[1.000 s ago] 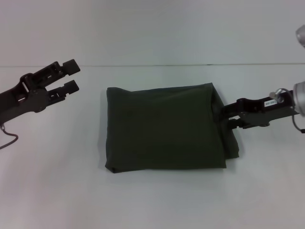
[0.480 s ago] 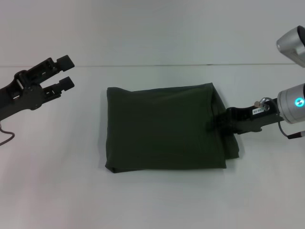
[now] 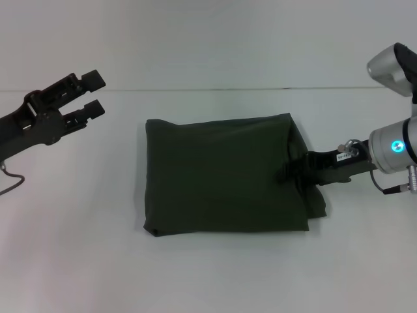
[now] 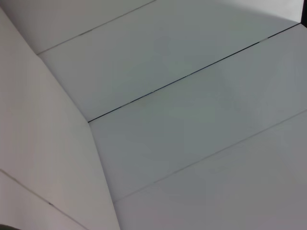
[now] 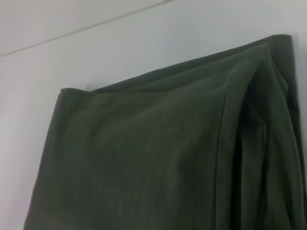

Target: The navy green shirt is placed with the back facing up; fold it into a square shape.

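The shirt's top layer ends short of the layer (image 3: 317,206) under it. My right gripper should lift the top layer's edge (image 3: 300,190) and pull it even with the lower layer.
The navy green shirt (image 3: 225,175) lies folded into a rough square on the white table (image 3: 208,274), plain side up, with loose layers bunched along its right edge. It fills the right wrist view (image 5: 158,153), where the stacked fold edges show. My right gripper (image 3: 288,172) reaches in from the right and rests at the shirt's right edge, about mid-height, dark against the dark cloth. My left gripper (image 3: 95,93) is open and empty, held above the table at the far left, well apart from the shirt.
The table's back edge (image 3: 208,89) meets a pale wall. The left wrist view shows only pale panels with seams (image 4: 182,76). A cable (image 3: 10,182) hangs from my left arm.
My right gripper has moved slightly left, staying at the shirt's right edge. My left gripper shifted slightly and stays open. The shirt has not moved.
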Tool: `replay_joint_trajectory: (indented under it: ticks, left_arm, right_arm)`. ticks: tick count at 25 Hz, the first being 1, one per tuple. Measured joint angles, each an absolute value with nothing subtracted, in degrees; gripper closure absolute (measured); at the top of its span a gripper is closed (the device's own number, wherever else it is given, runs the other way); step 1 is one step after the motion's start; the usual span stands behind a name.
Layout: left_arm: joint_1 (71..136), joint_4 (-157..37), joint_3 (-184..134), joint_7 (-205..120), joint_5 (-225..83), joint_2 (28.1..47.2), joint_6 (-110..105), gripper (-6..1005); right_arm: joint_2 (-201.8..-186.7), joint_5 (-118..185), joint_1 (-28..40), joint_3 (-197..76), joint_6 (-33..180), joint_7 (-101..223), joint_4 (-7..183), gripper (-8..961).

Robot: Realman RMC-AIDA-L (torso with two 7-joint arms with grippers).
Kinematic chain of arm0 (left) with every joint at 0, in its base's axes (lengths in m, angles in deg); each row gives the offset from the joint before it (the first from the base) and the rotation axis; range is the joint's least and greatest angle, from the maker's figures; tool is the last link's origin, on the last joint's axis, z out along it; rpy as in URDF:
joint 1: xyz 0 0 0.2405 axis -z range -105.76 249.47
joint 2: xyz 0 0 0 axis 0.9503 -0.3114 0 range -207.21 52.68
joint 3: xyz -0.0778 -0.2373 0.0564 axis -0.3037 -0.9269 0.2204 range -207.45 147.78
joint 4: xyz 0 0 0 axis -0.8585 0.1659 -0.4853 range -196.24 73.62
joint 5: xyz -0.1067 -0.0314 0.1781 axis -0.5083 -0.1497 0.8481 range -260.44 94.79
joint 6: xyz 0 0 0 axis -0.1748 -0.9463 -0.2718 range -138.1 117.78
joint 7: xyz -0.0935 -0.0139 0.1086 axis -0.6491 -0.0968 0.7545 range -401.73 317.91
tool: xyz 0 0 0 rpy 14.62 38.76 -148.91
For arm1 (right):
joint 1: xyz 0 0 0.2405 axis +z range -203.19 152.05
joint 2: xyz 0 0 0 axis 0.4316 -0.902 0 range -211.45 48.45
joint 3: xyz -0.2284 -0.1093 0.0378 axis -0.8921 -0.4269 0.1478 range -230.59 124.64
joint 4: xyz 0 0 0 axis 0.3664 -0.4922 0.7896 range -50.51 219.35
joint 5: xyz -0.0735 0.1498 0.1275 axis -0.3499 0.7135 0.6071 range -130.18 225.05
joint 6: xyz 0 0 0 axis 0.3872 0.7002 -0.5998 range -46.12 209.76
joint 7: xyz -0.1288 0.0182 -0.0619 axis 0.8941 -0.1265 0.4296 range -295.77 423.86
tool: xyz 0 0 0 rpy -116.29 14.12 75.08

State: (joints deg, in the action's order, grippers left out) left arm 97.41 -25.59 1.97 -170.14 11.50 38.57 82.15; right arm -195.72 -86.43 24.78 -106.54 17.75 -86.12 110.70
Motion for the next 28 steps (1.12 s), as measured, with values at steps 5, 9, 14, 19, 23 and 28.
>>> replay_joint_trajectory:
  ticks: [5, 9, 14, 19, 23, 28]
  left_arm:
    - [97.5, -25.6, 2.0, -170.1, 11.5, 38.57, 81.6, 93]
    - [97.7, -25.7, 2.0, -170.1, 11.5, 38.57, 81.6, 93]
    - [98.0, -25.7, 2.0, -170.1, 11.5, 38.57, 81.5, 94]
    - [98.1, -25.7, 2.0, -170.1, 11.4, 38.57, 81.4, 94]
    - [98.1, -25.8, 2.0, -170.1, 11.4, 38.49, 81.0, 94]
    - [98.1, -25.8, 2.0, -170.1, 11.4, 38.40, 80.8, 93]
  right_arm:
    - [-196.12, -86.4, 25.4, -106.9, 18.8, -86.0, 110.2, 331]
    - [-196.45, -86.4, 25.8, -106.9, 19.0, -86.1, 110.2, 331]
    - [-196.48, -86.5, 26.0, -106.9, 19.0, -86.1, 110.4, 332]
    - [-196.42, -86.5, 25.7, -106.7, 18.9, -86.2, 110.7, 517]
    - [-196.31, -86.2, 25.5, -106.4, 18.9, -86.0, 110.7, 676]
    - [-196.50, -86.1, 25.4, -106.4, 18.3, -86.0, 112.1, 848]
